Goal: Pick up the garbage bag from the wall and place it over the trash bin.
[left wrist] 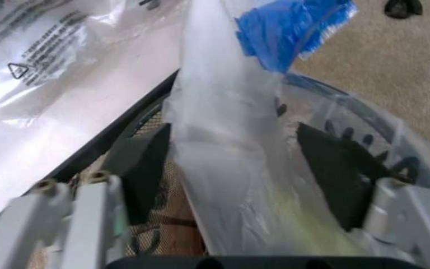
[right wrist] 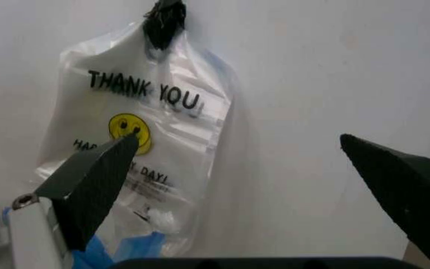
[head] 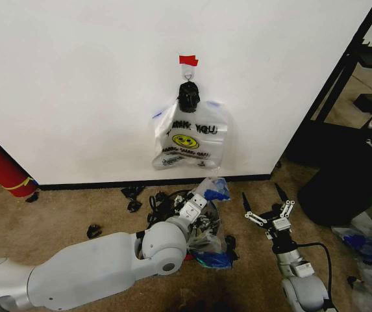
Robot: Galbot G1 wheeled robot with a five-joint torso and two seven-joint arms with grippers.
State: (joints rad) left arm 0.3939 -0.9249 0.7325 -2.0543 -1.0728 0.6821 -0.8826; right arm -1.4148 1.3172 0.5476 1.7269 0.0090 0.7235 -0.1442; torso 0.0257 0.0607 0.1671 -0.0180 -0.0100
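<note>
The garbage bag's plastic hangs out over the rim of the trash bin. The trash bin will tip and come along when I pull the plastic with my right gripper.
The garbage bag, see-through plastic with blue patches, rises out of the trash bin on the carpet below the wall. My left gripper reaches into the bin and is closing on the bag. In the left wrist view the bag runs between the dark pads, with black mesh beneath. My right gripper stands open to the right of the bin, holding nothing. A second bag lettered "THANK YOU" hangs from the hook under red tape.
A red roll leans at the left of the wall. A black rack and a large black bulk stand at the right. Black scraps lie on the carpet, and crumpled plastic lies at the lower right.
</note>
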